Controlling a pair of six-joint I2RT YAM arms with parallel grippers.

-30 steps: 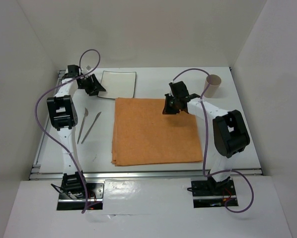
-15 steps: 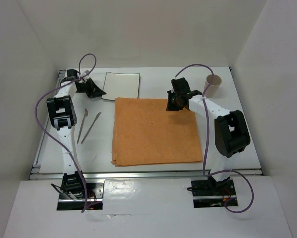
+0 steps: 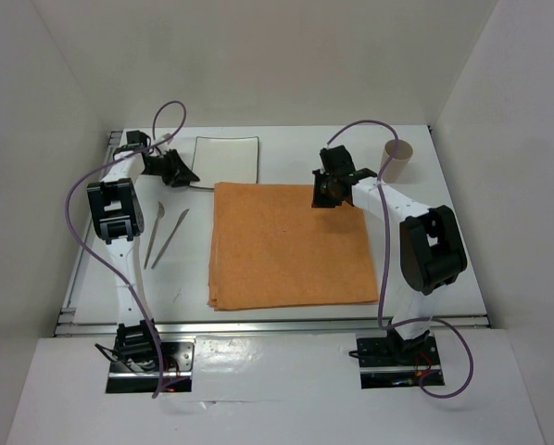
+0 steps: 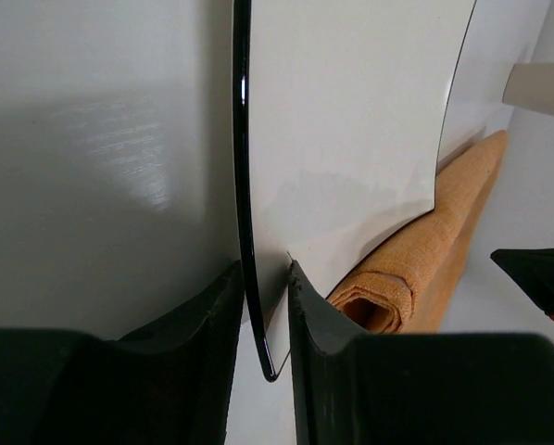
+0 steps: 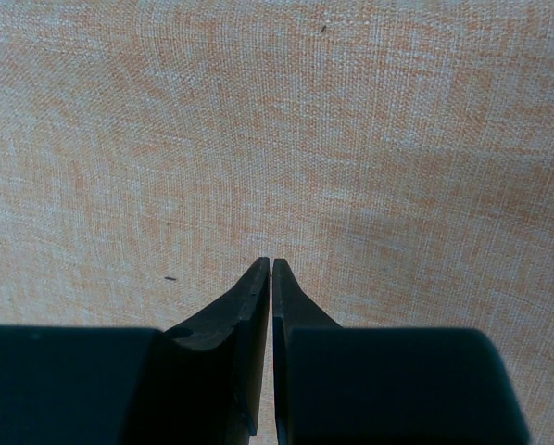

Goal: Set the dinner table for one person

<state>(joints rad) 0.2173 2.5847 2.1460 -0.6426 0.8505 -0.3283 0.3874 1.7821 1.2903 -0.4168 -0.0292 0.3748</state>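
My left gripper's fingers have the plate's corner [image 4: 272, 363] between them at a slant. I should close them and pinch the plate's rim [image 4: 253, 298] before I carry the plate to the cloth.
The white dinner table [image 3: 444, 269] carries an orange cloth [image 3: 291, 246] in its middle. A small square white plate [image 3: 229, 162] with a dark rim lies at the back left, just past the cloth's far left corner. My left gripper [image 3: 192, 175] is still slightly open around the plate's near left corner; in the left wrist view the fingers [image 4: 265, 278] straddle the rim of the plate [image 4: 351, 120]. My right gripper [image 3: 325, 197] is shut and empty over the far right part of the cloth. In the right wrist view its tips [image 5: 271, 261] are close above the cloth [image 5: 277, 120].
Two pieces of metal cutlery [image 3: 154, 236] [image 3: 170, 236] lie side by side left of the cloth. A beige cup [image 3: 397, 159] stands at the back right. Metal rails run along the table's left and near edges. White walls enclose the table.
The plate has shifted a little to the right and nearer the cloth with the left gripper on its corner. The right gripper has moved slightly back over the cloth.
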